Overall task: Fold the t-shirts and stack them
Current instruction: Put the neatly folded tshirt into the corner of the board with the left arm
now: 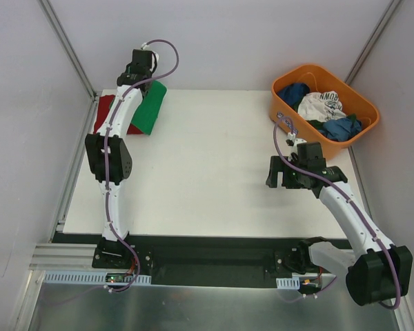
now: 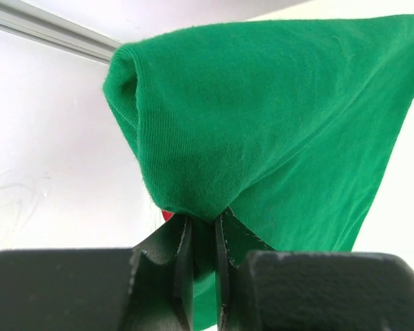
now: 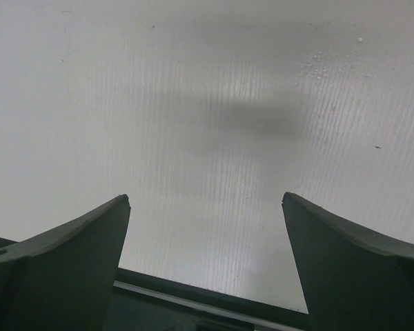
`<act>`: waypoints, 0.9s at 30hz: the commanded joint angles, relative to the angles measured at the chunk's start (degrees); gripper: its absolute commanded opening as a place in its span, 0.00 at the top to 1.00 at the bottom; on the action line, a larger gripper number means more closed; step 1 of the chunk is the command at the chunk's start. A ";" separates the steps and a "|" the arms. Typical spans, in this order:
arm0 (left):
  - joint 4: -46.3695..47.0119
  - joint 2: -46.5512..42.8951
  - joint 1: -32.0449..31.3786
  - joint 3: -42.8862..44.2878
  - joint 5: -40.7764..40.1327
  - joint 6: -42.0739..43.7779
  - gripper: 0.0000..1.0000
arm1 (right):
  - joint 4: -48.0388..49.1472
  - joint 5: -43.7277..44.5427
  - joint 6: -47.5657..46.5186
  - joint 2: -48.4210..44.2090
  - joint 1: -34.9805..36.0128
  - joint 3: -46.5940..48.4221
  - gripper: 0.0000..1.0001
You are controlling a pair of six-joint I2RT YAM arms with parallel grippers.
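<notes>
The green t-shirt [image 1: 156,87] is held by its far end in my left gripper. I should keep pulling toward the dark red t-shirt's uncovered side [image 1: 104,109] until both are stacked squarely.
The green t-shirt [image 1: 149,108] is folded and held up at the table's far left corner, partly over the dark red t-shirt [image 1: 105,110], which lies flat beneath it. My left gripper [image 1: 139,77] is at the left edge of the green shirt and is shut on its fabric [image 2: 262,124]; the cloth bunches between the jaws. A sliver of the red shirt [image 2: 167,215] shows just beside them. My right gripper [image 1: 281,181] is open and empty, low over bare white table [image 3: 207,124] on the right.
An orange basket [image 1: 284,77] at the far right holds blue garments [image 1: 294,92] and a white printed garment [image 1: 321,107]. White walls close in the left, back and right sides. The table's near edge runs by the arm bases.
</notes>
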 commanded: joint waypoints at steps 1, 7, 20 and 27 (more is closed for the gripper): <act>3.21 -5.43 0.45 3.60 0.07 0.66 1.00 | -0.21 -1.32 -0.93 0.33 -0.22 1.62 0.03; 3.30 -4.46 1.76 3.70 3.05 -0.22 1.00 | -0.21 -1.06 -1.02 -0.11 -0.22 1.36 0.03; 4.27 1.34 5.02 5.46 6.48 3.03 1.00 | -1.26 2.20 0.30 0.50 -0.22 2.84 0.03; 5.76 4.24 8.18 5.72 10.34 2.24 1.00 | -3.72 3.42 1.35 0.86 -0.22 5.31 0.03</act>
